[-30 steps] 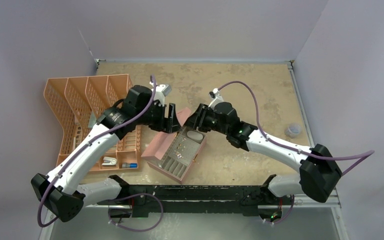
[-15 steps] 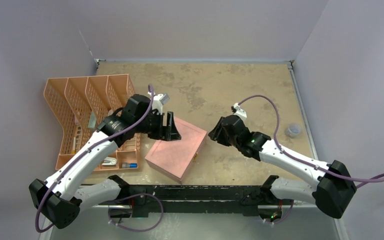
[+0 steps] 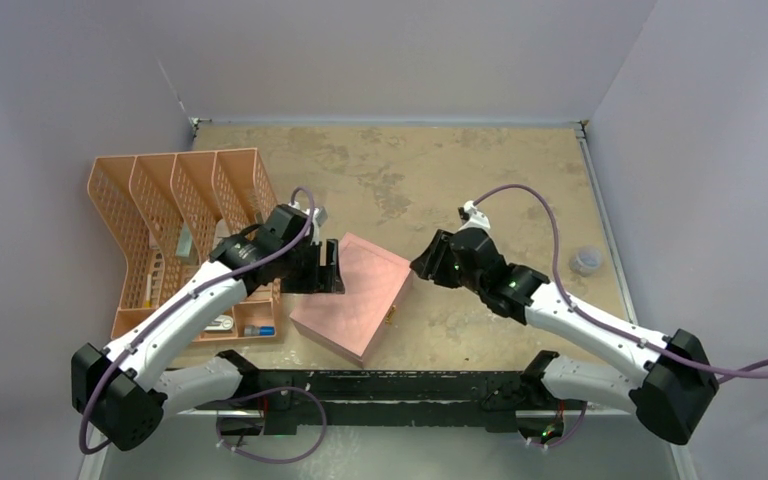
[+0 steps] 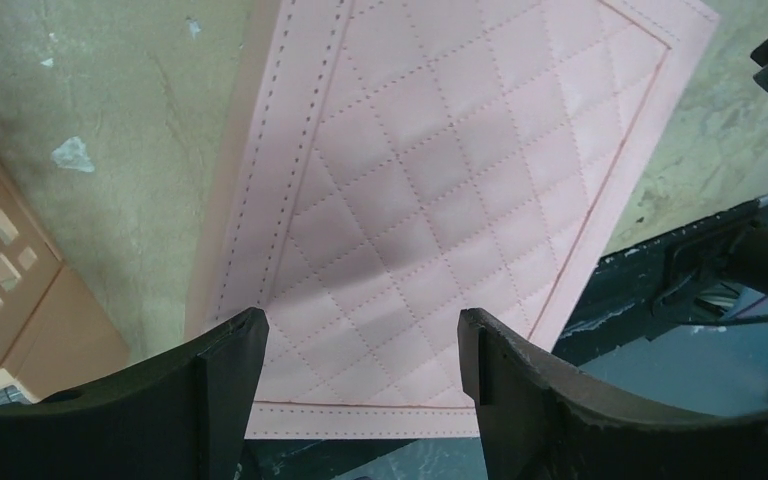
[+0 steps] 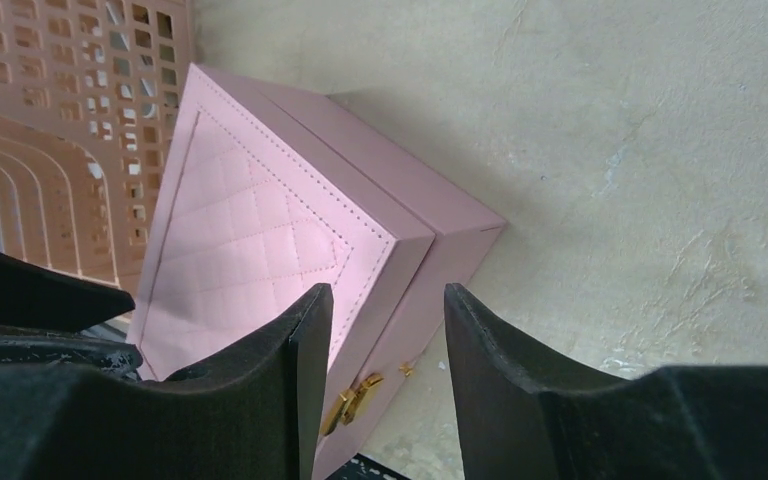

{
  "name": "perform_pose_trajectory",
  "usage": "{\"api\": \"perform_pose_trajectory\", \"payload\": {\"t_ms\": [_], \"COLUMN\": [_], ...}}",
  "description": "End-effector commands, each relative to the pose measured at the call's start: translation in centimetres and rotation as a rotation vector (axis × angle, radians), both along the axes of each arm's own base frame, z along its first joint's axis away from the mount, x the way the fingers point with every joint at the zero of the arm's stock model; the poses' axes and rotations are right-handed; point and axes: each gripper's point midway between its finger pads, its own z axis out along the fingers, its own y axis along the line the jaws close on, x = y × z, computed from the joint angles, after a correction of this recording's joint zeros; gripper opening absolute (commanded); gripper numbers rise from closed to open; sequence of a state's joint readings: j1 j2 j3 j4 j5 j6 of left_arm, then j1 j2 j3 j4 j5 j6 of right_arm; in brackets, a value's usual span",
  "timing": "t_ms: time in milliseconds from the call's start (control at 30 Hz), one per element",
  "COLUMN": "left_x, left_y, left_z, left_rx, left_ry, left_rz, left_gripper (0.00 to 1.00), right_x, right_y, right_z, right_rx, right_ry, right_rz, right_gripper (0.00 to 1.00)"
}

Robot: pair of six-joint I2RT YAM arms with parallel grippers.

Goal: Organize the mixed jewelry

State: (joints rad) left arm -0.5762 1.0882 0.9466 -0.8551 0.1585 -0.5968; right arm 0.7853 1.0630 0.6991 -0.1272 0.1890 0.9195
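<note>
The shut jewelry box's gold clasp (image 3: 390, 315) is across the lid from my left gripper, so next my right gripper comes over the lid's edge (image 3: 397, 292) next to the clasp.
A pink quilted jewelry box (image 3: 352, 296) lies shut on the table, so whatever is inside it is hidden. Its lid (image 4: 460, 150) fills the left wrist view, and its gold clasp (image 5: 355, 398) faces right. One tiny gold stud (image 5: 405, 369) of the mixed jewelry lies on the table just beside the clasp. My left gripper (image 3: 328, 268) (image 4: 363, 325) hangs open over the lid's left part, holding nothing. My right gripper (image 3: 422, 262) (image 5: 388, 292) stands open and empty to the right of the box, off the lid.
An orange slotted basket (image 3: 175, 205) stands left of the box, with a white clip (image 3: 220, 322) and a blue-capped tube (image 3: 258, 329) in its near part. A small clear cup (image 3: 586, 261) sits near the right wall. The black base rail (image 3: 390, 385) runs along the near edge.
The box's lid, open a second ago, is now shut. My right gripper drew back to the right. My left gripper came down and nearer over the lid.
</note>
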Motion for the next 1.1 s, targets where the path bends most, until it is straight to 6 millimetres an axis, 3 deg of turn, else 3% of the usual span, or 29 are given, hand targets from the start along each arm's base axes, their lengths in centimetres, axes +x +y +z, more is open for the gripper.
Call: {"api": "perform_pose_trajectory", "payload": {"t_ms": [0, 200, 500, 667, 900, 1067], "left_x": [0.6, -0.1, -1.0, -1.2, -2.0, -3.1], "left_y": [0.8, 1.5, 1.2, 0.8, 0.6, -0.9], "left_z": [-1.6, -3.4, -5.6, -6.3, -7.2, -8.0], "left_rx": [0.058, 0.112, 0.140, 0.135, 0.129, 0.077], "left_ry": [0.020, 0.094, 0.198, 0.227, 0.280, 0.367], "left_rz": [0.059, 0.086, 0.058, 0.029, 0.030, -0.026], "left_gripper": [0.70, 0.70, 0.66, 0.65, 0.62, 0.61], "right_x": [0.7, 0.6, -1.8, -3.1, -4.5, -4.4], "right_y": [1.5, 2.6, 0.0, -0.5, -1.4, -3.2], "right_z": [0.4, -1.2, -8.3, -10.7, -12.1, -12.7], "right_rx": [0.014, 0.013, -0.135, -0.123, -0.137, -0.255], "right_ry": [-0.002, 0.041, 0.248, 0.330, 0.370, 0.346], "right_rz": [0.037, 0.075, 0.041, 0.054, 0.066, 0.073], "right_gripper": [0.48, 0.49, 0.38, 0.31, 0.27, 0.26]}}
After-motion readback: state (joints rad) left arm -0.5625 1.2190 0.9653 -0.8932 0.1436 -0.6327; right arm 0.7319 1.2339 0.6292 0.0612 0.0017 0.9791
